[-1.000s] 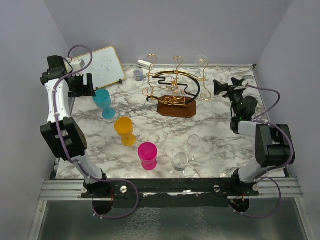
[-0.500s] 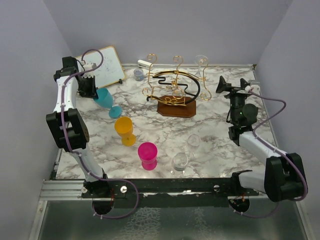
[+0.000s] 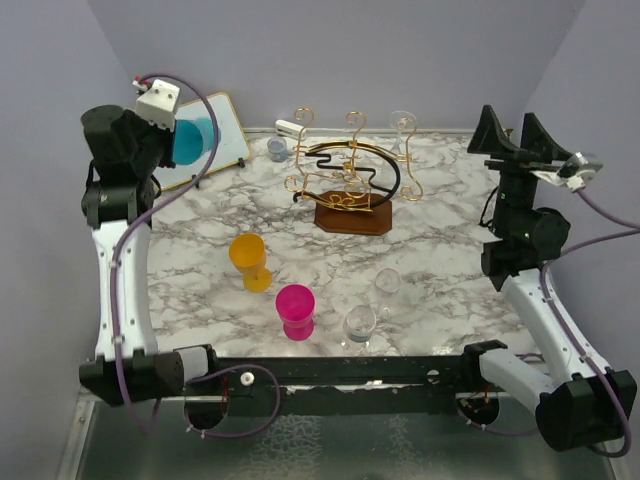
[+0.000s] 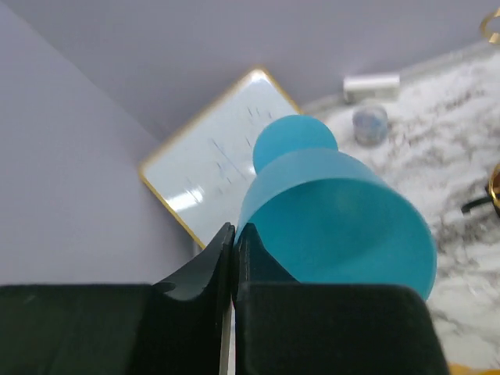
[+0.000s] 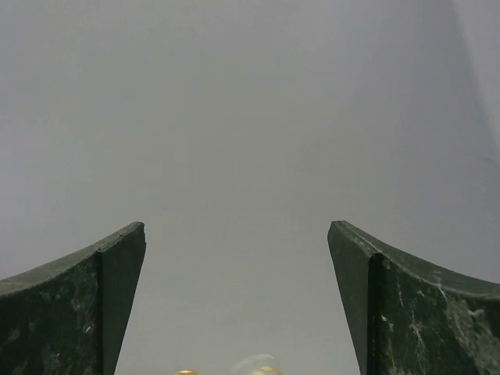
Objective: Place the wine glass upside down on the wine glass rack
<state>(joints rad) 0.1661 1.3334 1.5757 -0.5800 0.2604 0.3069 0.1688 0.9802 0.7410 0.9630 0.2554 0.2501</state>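
The robot's left gripper holds the blue wine glass at a tilt by its rim. The glass should have its foot turned up and its stem handed to the right gripper.
The wine glass is opaque blue and hangs in the air at the back left, tipped on its side. My left gripper is shut on the wall of its bowl at the rim. In the left wrist view the blue wine glass fills the right side, its round foot pointing away from my left gripper. The gold wire wine glass rack stands on its brown base at the back centre. My right gripper is raised at the right, open and empty. In its own view my right gripper faces the grey wall.
An orange glass, a pink glass and two clear glasses stand on the marble table. A clear glass is at the rack's top right. A whiteboard, small jar and white block sit at the back.
My left gripper closed on the blue glass, tipped it and lifted it off the table to the back left. My right arm rose and swung its open gripper upward.
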